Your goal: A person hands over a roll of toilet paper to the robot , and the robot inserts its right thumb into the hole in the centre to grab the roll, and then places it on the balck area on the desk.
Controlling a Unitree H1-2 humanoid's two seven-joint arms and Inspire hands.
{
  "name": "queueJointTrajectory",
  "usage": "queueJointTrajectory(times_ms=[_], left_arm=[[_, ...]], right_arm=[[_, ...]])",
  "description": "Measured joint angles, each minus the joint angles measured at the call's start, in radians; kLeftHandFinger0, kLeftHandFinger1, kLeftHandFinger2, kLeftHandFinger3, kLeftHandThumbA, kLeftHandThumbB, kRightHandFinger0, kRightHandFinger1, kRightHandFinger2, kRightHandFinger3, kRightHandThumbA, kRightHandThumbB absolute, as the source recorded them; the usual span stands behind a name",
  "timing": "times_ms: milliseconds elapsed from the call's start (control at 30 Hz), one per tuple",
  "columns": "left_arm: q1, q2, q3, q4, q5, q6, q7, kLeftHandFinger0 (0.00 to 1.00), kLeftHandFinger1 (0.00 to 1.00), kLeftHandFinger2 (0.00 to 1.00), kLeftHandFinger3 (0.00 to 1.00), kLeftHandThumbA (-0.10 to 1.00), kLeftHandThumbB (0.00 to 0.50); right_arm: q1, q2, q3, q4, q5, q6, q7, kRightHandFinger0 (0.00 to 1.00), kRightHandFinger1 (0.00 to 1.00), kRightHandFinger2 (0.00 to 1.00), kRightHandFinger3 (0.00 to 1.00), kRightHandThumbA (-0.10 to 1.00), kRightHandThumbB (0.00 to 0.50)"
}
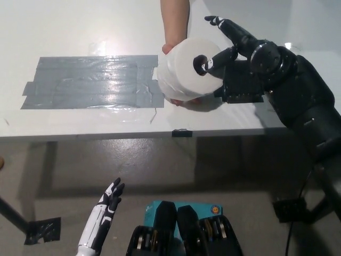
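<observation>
I expect the roll (184,69) to tip upright onto its flat end when I lower it and pull back, because the roll's centre hole (200,65) faces sideways toward my thumb.
A person's forearm (175,24) reaches in from the top and holds a white toilet paper roll (186,72) above the white desk, its centre hole (201,62) facing my right hand. My black right hand (229,45) is open, fingers spread above the roll, with the thumb tip at the hole's right edge. The dark taped area (90,81) lies flat on the desk left of the roll. My white left hand (104,213) rests low at the bottom left, below the desk edge, fingers apart and holding nothing.
A black pad (242,82) lies on the desk under my right hand. The desk's front edge (133,134) runs across the middle of the view, with grey floor below. A dark stand base (42,229) sits on the floor at lower left.
</observation>
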Motion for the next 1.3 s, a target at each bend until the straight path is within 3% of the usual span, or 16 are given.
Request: queueJointTrajectory(times_ms=[467,633,767,800,833,867,900,933,967,1033,1067,1100,1133,1233,1267,1300], left_arm=[[-0.01,0.001,-0.012,-0.017,0.005,0.001,0.0,1.0,1.0,1.0,1.0,1.0,0.228],[-0.019,0.001,-0.014,-0.028,0.006,0.003,0.0,1.0,1.0,1.0,1.0,1.0,0.197],[-0.024,0.001,-0.016,-0.031,0.008,0.003,0.0,1.0,1.0,1.0,1.0,1.0,0.183],[-0.025,0.001,-0.017,-0.032,0.008,0.003,0.0,1.0,1.0,1.0,1.0,1.0,0.183],[-0.026,0.001,-0.017,-0.032,0.008,0.003,0.0,1.0,1.0,1.0,1.0,1.0,0.19],[-0.026,0.001,-0.017,-0.032,0.008,0.003,0.0,1.0,1.0,1.0,1.0,1.0,0.184],[-0.026,0.001,-0.017,-0.032,0.008,0.003,0.0,1.0,1.0,1.0,1.0,1.0,0.184],[-0.027,0.001,-0.017,-0.032,0.008,0.003,0.0,1.0,1.0,1.0,1.0,1.0,0.18],[-0.027,0.002,-0.017,-0.032,0.008,0.003,0.0,1.0,1.0,1.0,1.0,1.0,0.185],[-0.027,0.002,-0.018,-0.032,0.008,0.003,0.0,1.0,1.0,1.0,1.0,1.0,0.195],[-0.027,0.002,-0.018,-0.032,0.008,0.003,0.0,1.0,1.0,1.0,1.0,1.0,0.19],[-0.028,0.003,-0.019,-0.032,0.009,0.003,0.0,1.0,1.0,1.0,1.0,1.0,0.189],[-0.029,0.003,-0.019,-0.032,0.009,0.003,0.0,1.0,1.0,1.0,1.0,1.0,0.182],[-0.032,0.003,-0.02,-0.034,0.01,0.003,0.0,1.0,1.0,1.0,1.0,1.0,0.173],[-0.032,0.003,-0.02,-0.035,0.011,0.003,0.0,1.0,1.0,1.0,1.0,1.0,0.172],[-0.033,0.003,-0.019,-0.034,0.011,0.003,0.0,1.0,1.0,1.0,1.0,1.0,0.164]], right_arm=[[-0.054,0.083,0.092,0.096,-0.059,-0.014,-0.048,1.0,1.0,1.0,1.0,1.0,0.421],[-0.077,0.092,0.129,0.142,-0.083,-0.018,-0.059,1.0,1.0,1.0,1.0,1.0,0.461],[-0.088,0.097,0.165,0.167,-0.105,-0.02,-0.061,1.0,1.0,1.0,1.0,0.99,0.408],[-0.09,0.097,0.174,0.171,-0.11,-0.02,-0.061,1.0,1.0,1.0,1.0,0.93,0.394],[-0.093,0.098,0.187,0.175,-0.117,-0.02,-0.061,1.0,1.0,1.0,1.0,0.75,0.344],[-0.094,0.098,0.194,0.178,-0.121,-0.019,-0.061,1.0,1.0,1.0,1.0,0.64,0.324],[-0.098,0.099,0.206,0.186,-0.128,-0.017,-0.061,1.0,1.0,1.0,1.0,0.46,0.293],[-0.101,0.101,0.222,0.198,-0.135,-0.014,-0.063,0.7,0.77,0.85,0.94,0.03,0.268],[-0.104,0.101,0.232,0.208,-0.143,-0.01,-0.067,0.43,0.55,0.63,0.71,-0.09,0.275],[-0.105,0.101,0.241,0.218,-0.151,-0.006,-0.074,0.24,0.39,0.49,0.59,-0.1,0.257],[-0.106,0.101,0.247,0.224,-0.155,-0.001,-0.083,0.2,0.38,0.48,0.58,-0.1,0.247],[-0.105,0.101,0.252,0.231,-0.159,0.006,-0.09,0.18,0.39,0.49,0.61,-0.1,0.234],[-0.105,0.101,0.252,0.234,-0.16,0.009,-0.095,0.11,0.38,0.51,0.55,-0.1,0.209],[-0.103,0.099,0.237,0.245,-0.156,0.01,-0.107,0.05,0.47,0.85,0.47,-0.1,0.172],[-0.099,0.098,0.223,0.247,-0.152,0.008,-0.109,0.04,0.54,0.97,0.52,-0.1,0.171],[-0.093,0.096,0.207,0.249,-0.147,0.005,-0.11,0.09,0.64,1.0,0.61,-0.1,0.158]])
